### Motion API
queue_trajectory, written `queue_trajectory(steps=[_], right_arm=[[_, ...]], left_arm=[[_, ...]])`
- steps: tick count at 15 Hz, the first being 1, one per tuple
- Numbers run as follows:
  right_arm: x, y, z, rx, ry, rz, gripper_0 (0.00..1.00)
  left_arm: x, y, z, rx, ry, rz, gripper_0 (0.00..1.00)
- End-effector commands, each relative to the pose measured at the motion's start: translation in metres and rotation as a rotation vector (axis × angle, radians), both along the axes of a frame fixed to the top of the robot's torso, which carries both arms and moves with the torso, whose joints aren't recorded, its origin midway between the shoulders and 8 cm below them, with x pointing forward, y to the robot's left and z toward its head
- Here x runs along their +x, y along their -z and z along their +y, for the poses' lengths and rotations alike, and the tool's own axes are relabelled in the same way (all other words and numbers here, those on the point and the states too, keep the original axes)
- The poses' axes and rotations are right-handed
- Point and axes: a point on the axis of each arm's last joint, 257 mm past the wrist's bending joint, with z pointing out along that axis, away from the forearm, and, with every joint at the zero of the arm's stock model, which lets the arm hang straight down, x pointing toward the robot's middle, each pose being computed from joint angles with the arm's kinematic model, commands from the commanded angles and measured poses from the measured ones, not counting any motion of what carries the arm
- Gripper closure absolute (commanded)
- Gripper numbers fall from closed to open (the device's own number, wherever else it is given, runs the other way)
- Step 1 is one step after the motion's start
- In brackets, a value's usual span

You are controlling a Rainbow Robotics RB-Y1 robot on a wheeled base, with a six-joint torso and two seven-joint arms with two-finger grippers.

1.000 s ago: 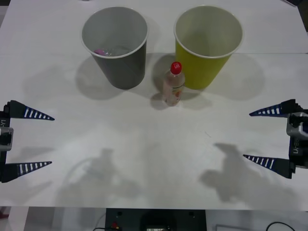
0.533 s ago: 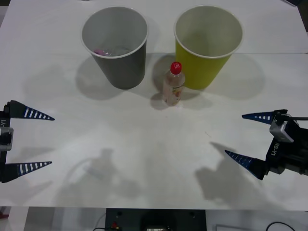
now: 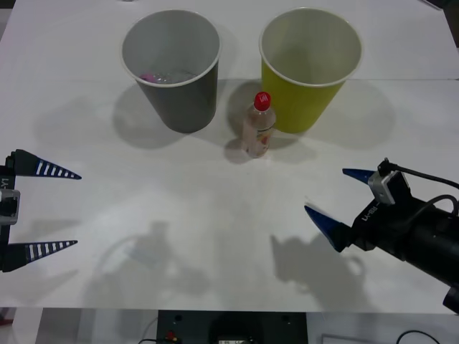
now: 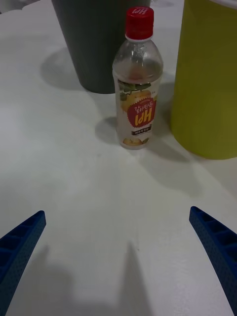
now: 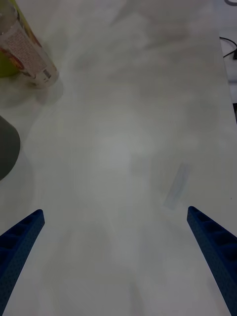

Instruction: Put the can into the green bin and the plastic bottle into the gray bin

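I should expect another bottle (image 3: pixel 173 77) in the gray bin when I carry the plastic bottle there, because clear glints stretch from the pink thing (image 3: pixel 148 77).
The plastic bottle (image 3: pixel 257 129), clear with a red cap, stands upright between the gray bin (image 3: pixel 183 100) and the green bin (image 3: pixel 305 104), close to the green one. My right gripper (image 3: pixel 325 190) is open, low over the table to the front right of the bottle, its fingers angled toward it. In the right wrist view the bottle (image 4: pixel 137 94) stands well ahead of the open gripper (image 4: pixel 116 212), with the gray bin (image 4: pixel 91 44) and the green bin (image 4: pixel 207 84) behind. My left gripper (image 3: pixel 77 210) waits open at the left edge. The can is out of view.
A small pink thing (image 3: pixel 150 75) lies at the bottom of the gray bin; what it is I cannot tell. The left wrist view catches the bottle (image 5: pixel 29 54) and the gray bin's wall (image 5: pixel 6 148) far off. The white table (image 3: pixel 201 236) spreads bare between the grippers.
My right arm has swung in from the right edge toward the table's middle and turned its open fingers toward the bottle. The left arm, bottle and bins have not moved.
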Motion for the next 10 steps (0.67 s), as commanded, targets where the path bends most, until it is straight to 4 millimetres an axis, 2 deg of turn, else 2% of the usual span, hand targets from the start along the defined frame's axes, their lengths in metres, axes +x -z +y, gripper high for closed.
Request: queue_trajectory(steps=[1,10], right_arm=[[0.012,0.007,0.01,0.057,0.093,-0.01,0.0],[0.059,0.03,0.042,0.127,0.217,-0.107,0.0]], left_arm=[[0.0,0.0,0.0,0.0,0.0,0.0,0.0],[0.0,0.0,0.0,0.0,0.0,0.0,0.0]])
